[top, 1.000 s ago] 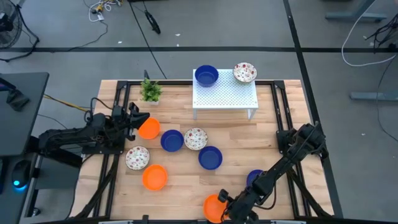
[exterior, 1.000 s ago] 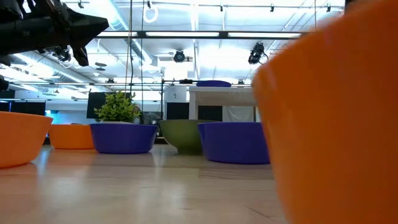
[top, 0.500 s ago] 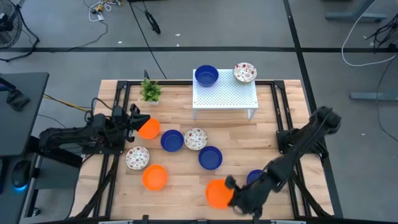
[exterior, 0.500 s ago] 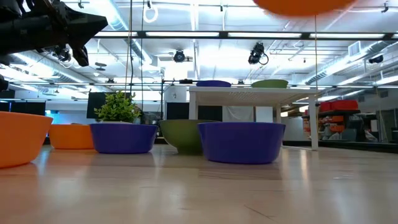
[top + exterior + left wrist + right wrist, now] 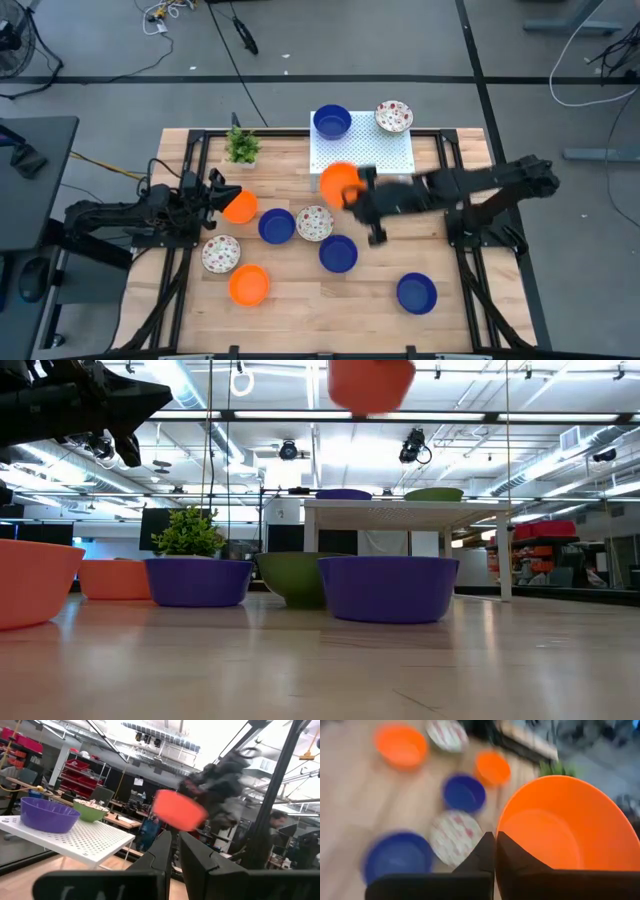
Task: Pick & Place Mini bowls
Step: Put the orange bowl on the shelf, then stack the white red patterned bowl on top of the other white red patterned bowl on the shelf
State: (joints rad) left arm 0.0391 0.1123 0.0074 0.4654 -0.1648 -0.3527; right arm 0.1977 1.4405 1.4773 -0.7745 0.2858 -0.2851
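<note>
The orange bowl [image 5: 370, 382] is above stand height and the stand's front [image 5: 370, 149] is open. My right gripper should now take the bowl there until its base sits flat, then let go.
My right gripper [image 5: 354, 192] is shut on an orange mini bowl [image 5: 340, 184] and holds it in the air just in front of the white perforated stand [image 5: 370, 158]; the bowl also shows high up in the low view [image 5: 371, 382]. A blue bowl [image 5: 331, 122] and a speckled bowl [image 5: 394, 116] sit on the stand. On the table rest two orange bowls [image 5: 238, 207] [image 5: 249, 285], three blue ones [image 5: 276, 226] [image 5: 338, 254] [image 5: 416, 293] and two speckled ones [image 5: 314, 223] [image 5: 220, 254]. My left gripper [image 5: 218, 190] hovers slightly open beside the far orange bowl, touching nothing. My right gripper has the orange bowl by its rim [image 5: 498, 833], with one finger [image 5: 512, 857] inside the bowl and the other [image 5: 482, 854] outside. The bowl is lifted clear of the table and tilted, its hollow facing back toward the wrist.
A small green potted plant [image 5: 241, 146] stands at the far left, beside the stand. Black frame rails run along the table's left [image 5: 185, 250] and right [image 5: 470, 250] sides. Bare wood lies between the near blue bowl and the stand.
My right arm has lifted the orange bowl from the table's near edge and swung it up and toward the far side, ending in front of the stand. The near right blue bowl, partly covered before, now shows in full. The left arm has kept still.
</note>
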